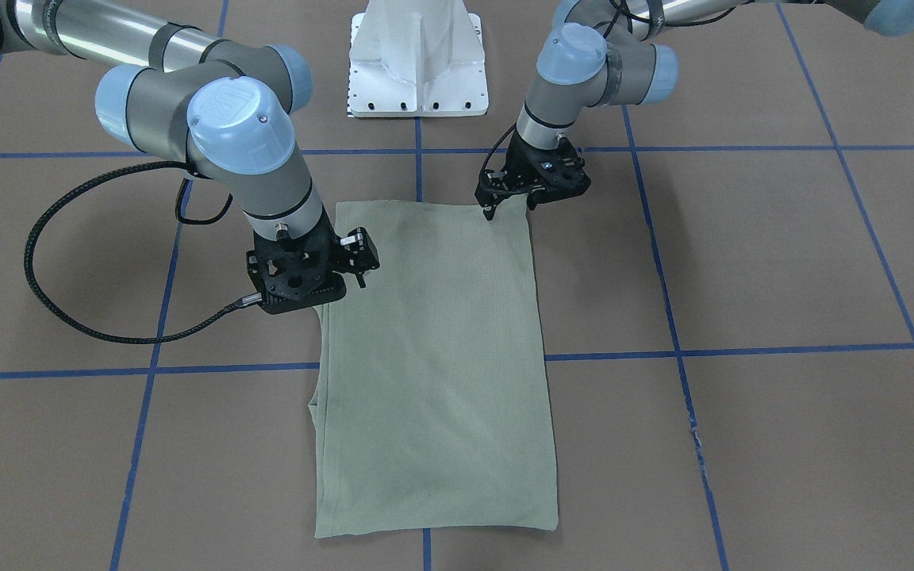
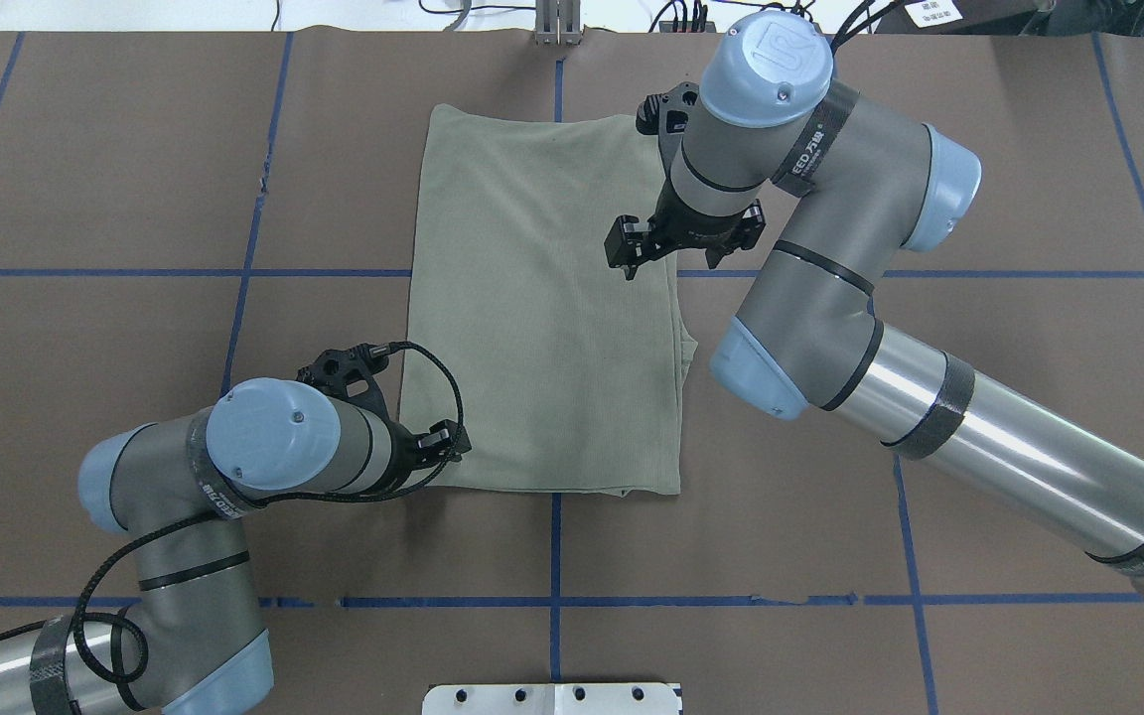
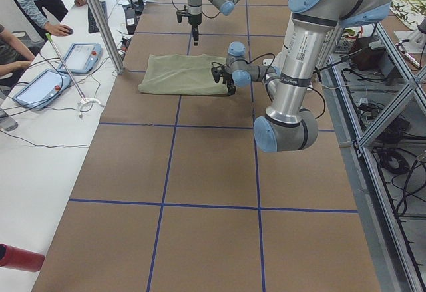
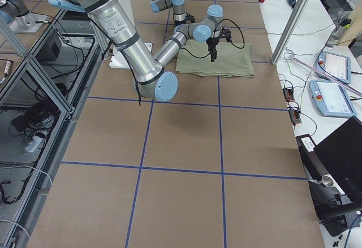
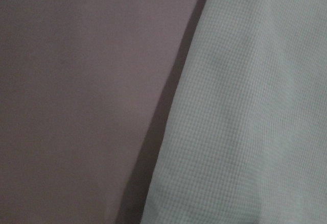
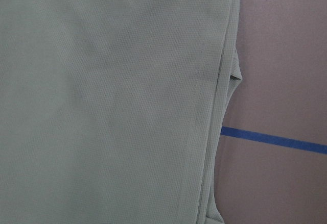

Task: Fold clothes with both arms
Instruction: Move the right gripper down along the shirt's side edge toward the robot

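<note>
I expect the whole shirt (image 1: 436, 381) to slide along when I pull its end, because the shirt's folded layers lie flat together, with small flaps (image 1: 316, 404) peeking out from the shirt's long edge.
The pale sage-green shirt (image 1: 433, 365) lies folded into a long flat rectangle mid-table, also in the overhead view (image 2: 542, 328). No neck, label or logo shows. My left gripper (image 1: 510, 209) points down at the shirt's corner nearest the robot base, with its two fingertips apart and holding nothing. My right gripper (image 1: 302, 285) hovers over the opposite long edge, about a third of the way along it. Its fingers are visible below the wrist. The left wrist view shows the shirt's edge (image 5: 245, 106) on the brown table. The right wrist view shows its layered folded edge (image 6: 219, 106).
The white pedestal base (image 1: 417, 71) stands at the robot's side of the table. Blue tape lines (image 1: 743, 350) cross the brown surface. A black cable loop (image 1: 36, 270) hangs off the right arm. Operators and teach pendants (image 3: 40, 86) are on a side bench.
</note>
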